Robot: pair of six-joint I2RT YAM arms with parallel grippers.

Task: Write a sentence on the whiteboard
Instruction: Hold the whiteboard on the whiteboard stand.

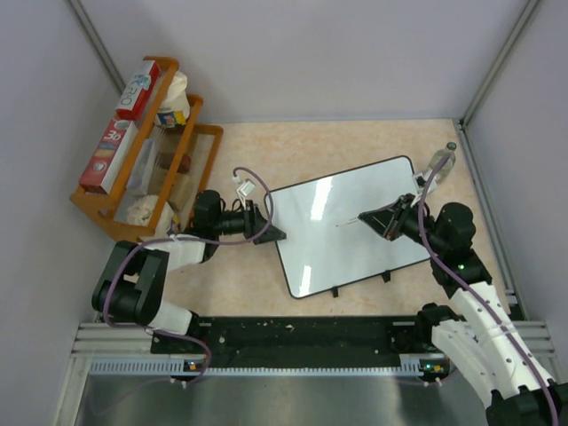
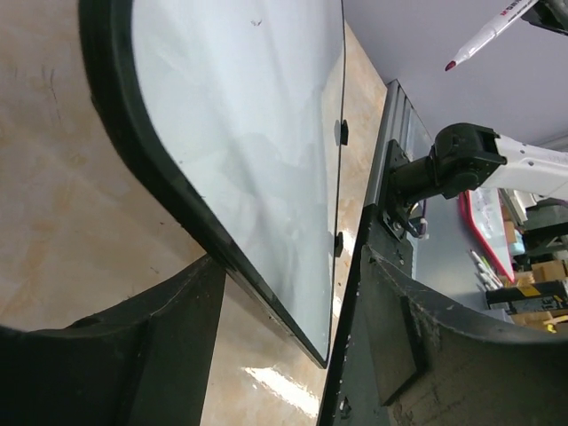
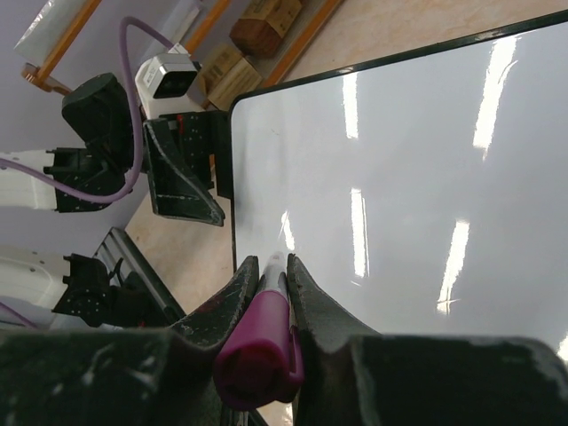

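The whiteboard's black edge (image 2: 253, 280) runs at a slant through my left gripper's open fingers, so I should line the fingers up squarely with the whiteboard's edge (image 2: 288, 321) and clamp it before I write.
The whiteboard (image 1: 351, 226) is propped up at a slant and slightly turned in the middle of the table, small black feet on its near edge. Only glare shows on its face (image 3: 399, 160); no sentence is in view. My left gripper (image 1: 271, 232) is at the board's left edge. In the left wrist view its jaws (image 2: 284, 342) stand open around the black-framed edge (image 2: 266, 293), with gaps on both sides. My right gripper (image 1: 380, 217) hovers over the board's right half, shut on a white marker (image 2: 486, 35) with a magenta cap end (image 3: 262, 355). The pink tip (image 2: 451, 65) is off the surface.
A wooden rack (image 1: 133, 169) holding boxes and bags stands at the back left, close behind the left arm. A clear bottle (image 1: 441, 162) stands by the board's far right corner. A metal rail (image 1: 293, 342) runs along the near edge. Grey walls enclose the table.
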